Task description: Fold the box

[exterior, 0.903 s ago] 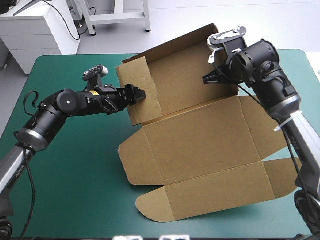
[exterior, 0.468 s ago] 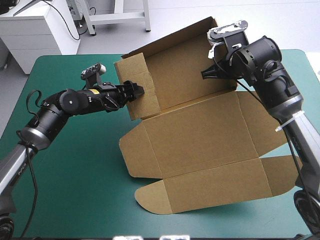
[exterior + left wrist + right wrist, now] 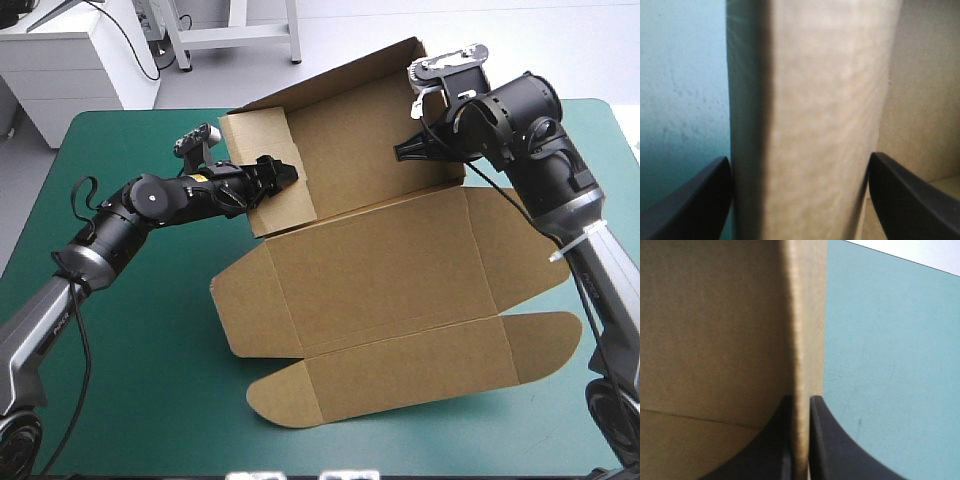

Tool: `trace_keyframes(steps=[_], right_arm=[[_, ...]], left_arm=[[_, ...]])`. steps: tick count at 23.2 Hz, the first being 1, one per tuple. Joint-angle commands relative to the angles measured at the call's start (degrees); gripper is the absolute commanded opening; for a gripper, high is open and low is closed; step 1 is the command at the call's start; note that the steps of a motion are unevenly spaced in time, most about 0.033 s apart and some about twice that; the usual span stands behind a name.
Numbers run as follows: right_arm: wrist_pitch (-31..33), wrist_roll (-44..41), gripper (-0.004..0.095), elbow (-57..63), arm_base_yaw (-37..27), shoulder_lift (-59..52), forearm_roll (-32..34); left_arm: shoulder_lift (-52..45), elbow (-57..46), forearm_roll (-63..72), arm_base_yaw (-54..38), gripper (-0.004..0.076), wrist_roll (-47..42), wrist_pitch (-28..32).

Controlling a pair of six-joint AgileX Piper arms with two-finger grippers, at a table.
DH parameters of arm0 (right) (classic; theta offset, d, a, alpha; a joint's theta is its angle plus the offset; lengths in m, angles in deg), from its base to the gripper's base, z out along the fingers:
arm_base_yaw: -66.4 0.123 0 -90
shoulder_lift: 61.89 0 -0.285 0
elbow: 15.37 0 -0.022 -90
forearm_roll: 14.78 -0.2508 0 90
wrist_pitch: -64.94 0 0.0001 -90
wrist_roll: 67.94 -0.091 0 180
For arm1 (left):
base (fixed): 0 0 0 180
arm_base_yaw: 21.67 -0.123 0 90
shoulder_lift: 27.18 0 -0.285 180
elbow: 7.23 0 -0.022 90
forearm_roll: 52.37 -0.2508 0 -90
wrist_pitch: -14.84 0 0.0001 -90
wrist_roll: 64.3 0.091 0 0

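Observation:
My fingers are about to squeeze the side flap [image 3: 256, 138], and its broad panel [image 3: 287, 207] slants from the side flap's top fold. The side flap should therefore get narrower, then spring wide as I ease off.
The brown box [image 3: 400, 280] lies mostly flat on the teal-green cover [image 3: 130, 350], its far wall [image 3: 360, 140] raised steeply. A side flap [image 3: 262, 165] stands at that wall's left end. My left gripper [image 3: 283, 173] is open at this flap. In the left wrist view the flap [image 3: 815, 125] fills the gap between the spread gripper [image 3: 800, 200] fingers. My right gripper [image 3: 407, 150] is shut on the far wall's right edge. In the right wrist view the board's edge [image 3: 800, 340] runs down into the nearly closed gripper [image 3: 801, 440].
The box's long front flap [image 3: 400, 375], with rounded ends, lies flat near the table's front edge. A flat side flap [image 3: 240, 300] points left. Teal-green cover shows left of the box and along the right edge [image 3: 610, 150].
The whole box has shifted left and the far wall stands about as steep as before. My left gripper has moved right and farther along the side flap. The right gripper keeps its hold.

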Motion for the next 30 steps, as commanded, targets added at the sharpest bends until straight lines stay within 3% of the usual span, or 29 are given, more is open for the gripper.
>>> trace_keyframes(steps=[1, 9, 12, 14, 22, 24, 27, 30], right_arm=[[0.36, -0.43, -0.0020, -2.22, 0.83, -3.15, -2.39], [0.36, -0.88, -0.0020, -2.22, 0.83, -3.15, -0.36], [0.36, -3.88, -0.0020, -2.22, 3.56, -2.95, 8.63], [0.36, -4.86, -0.0020, -2.22, 5.65, -2.95, 12.19], [0.36, -5.36, -0.0020, -2.22, 8.22, -2.47, 13.90], [0.36, -5.36, -0.0020, -2.22, 8.22, -2.47, 14.29], [0.36, -5.85, -0.0020, -2.14, 8.22, -2.47, 14.29], [0.36, -7.58, -0.0020, -1.71, 8.07, -2.47, 15.08]], left_arm=[[-1.49, 1.61, 4.49, 0.40, 0.0530, 2.11, 3.79], [-1.69, 1.61, 5.00, 0.40, 0.0439, 2.63, 3.48], [-1.69, 1.61, 5.00, 0.40, 0.0410, 2.63, 3.47], [-1.69, 1.61, 5.00, 0.40, 0.0410, 2.63, 3.47], [-1.69, 1.61, 5.89, 0.40, 0.0410, 2.78, 2.19], [-1.69, 1.61, 5.89, 0.40, 0.0349, 4.01, 1.36], [-1.69, 1.61, 5.89, 0.40, -0.0004, 4.45, 0.85], [-3.28, 1.61, 6.29, 0.40, -0.0008, 4.45, 0.80]])
